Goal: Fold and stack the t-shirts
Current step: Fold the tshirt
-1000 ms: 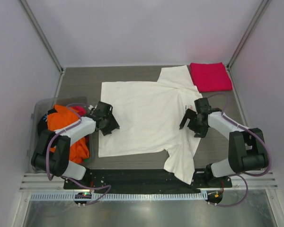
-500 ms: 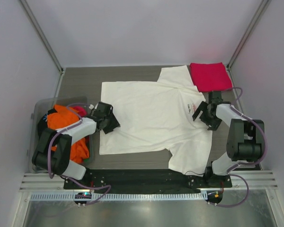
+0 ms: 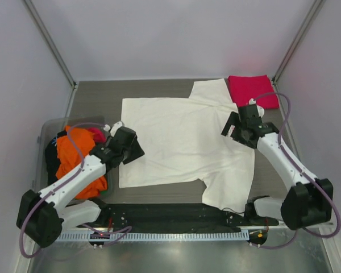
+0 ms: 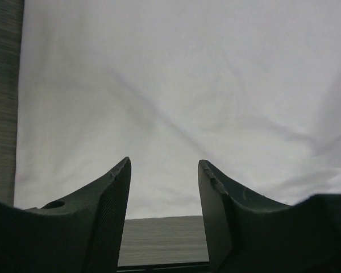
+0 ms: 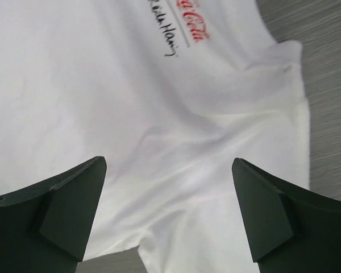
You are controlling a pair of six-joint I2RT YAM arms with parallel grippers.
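The white t-shirt's sleeve reaches over the table's near edge point(image 3: 223, 205), so both grippers should push the shirt farther back before my left gripper takes its hem corner point(image 3: 121, 185).
A white t-shirt point(image 3: 176, 136) lies spread flat on the table, with its right sleeve stretched toward the near edge. Red and black script point(image 5: 179, 25) shows on it in the right wrist view. A folded pink-red t-shirt point(image 3: 251, 91) sits at the back right corner. My left gripper point(image 3: 132, 150) is open at the shirt's left edge, and its jaws point(image 4: 163, 161) frame white cloth point(image 4: 176, 85) and bare table with nothing between them. My right gripper point(image 3: 236, 129) hovers wide open above the shirt's right side point(image 5: 131, 102), with its jaws point(image 5: 168, 161) empty.
A clear plastic bin point(image 3: 45, 128) stands at the left table edge, holding an orange t-shirt point(image 3: 74, 153) and a dark one point(image 3: 49, 154). Grey table point(image 3: 99, 102) shows around the white shirt. White walls close in the back and sides.
The right gripper pulled the shirt's right side outward, then rose and moved toward the back. The left arm's elbow swung toward the near edge, with its gripper staying at the left hem.
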